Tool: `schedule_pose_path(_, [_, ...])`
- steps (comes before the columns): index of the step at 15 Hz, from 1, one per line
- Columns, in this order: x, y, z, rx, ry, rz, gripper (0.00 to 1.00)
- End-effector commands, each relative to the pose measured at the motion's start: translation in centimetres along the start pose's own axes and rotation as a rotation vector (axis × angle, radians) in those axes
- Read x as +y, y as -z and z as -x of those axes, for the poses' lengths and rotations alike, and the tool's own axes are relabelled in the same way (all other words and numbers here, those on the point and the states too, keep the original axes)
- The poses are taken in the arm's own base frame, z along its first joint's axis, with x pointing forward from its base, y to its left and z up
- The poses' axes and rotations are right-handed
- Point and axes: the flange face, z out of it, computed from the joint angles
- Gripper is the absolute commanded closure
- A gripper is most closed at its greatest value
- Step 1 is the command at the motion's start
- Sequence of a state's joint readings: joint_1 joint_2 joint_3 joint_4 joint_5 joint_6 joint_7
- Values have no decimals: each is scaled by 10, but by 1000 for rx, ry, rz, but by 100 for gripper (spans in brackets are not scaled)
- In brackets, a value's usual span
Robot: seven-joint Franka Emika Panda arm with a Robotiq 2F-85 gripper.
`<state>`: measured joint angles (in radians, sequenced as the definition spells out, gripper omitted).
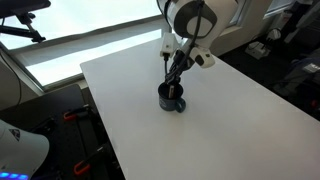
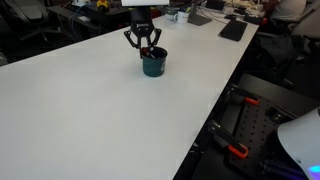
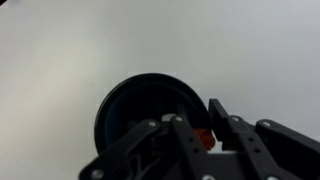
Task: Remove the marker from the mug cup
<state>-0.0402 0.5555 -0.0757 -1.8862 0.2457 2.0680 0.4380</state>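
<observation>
I should open my gripper, move it over the mug cup's opening [image 3: 150, 106] and close it on just the marker, because it is now on both sides of the mug cup's rim [image 3: 202, 108] next to the marker's end.
The dark mug cup [image 1: 171, 97] stands on the white table [image 1: 235, 125], also seen in the other exterior view [image 2: 153, 65] and from above in the wrist view [image 3: 135, 108]. My gripper [image 1: 176, 72] hangs straight over the mug's rim, fingertips just above it [image 2: 147, 46]. In the wrist view the marker's reddish-orange end [image 3: 205, 138] sits pinched between the two fingers [image 3: 203, 128]. The rest of the marker is hidden by the fingers and the mug.
The white table [image 2: 80, 110] stretches wide around the mug. Flat dark items [image 2: 232, 29] lie at its far end. Dark equipment with red clamps [image 2: 240, 125] stands beside the table edge. A window [image 1: 60, 55] lies behind the table.
</observation>
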Motion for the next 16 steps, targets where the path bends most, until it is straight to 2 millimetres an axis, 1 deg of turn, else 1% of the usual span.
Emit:
schedule_pose_path(1, [5,2,7,1,-19,-19,99])
schedule_pose_path(3, [4,2,8,7,-14,-7,99])
schedule_pose_path(4, [4,2,8,3,-20,-3,71])
schedule_pose_path(5, [4,3,9,4,-18,-1,60])
schedule_pose_path(6, [4,3,10,4,-18,2,55])
schedule_pose_path(7, [5,4,11,8,-17,4,46])
schedule_pose_path(10, [9,10,18,34,-17,-2,24])
schedule_pose_path(11, [10,13,19,41,-19,-3,16])
schedule_pose_path(13, [16,22,21,62,-31,-8,2])
schedule_pose_path(14, [20,28,23,75,-33,-13,0])
schedule_pose_path(16, [27,36,25,95,-43,-17,0])
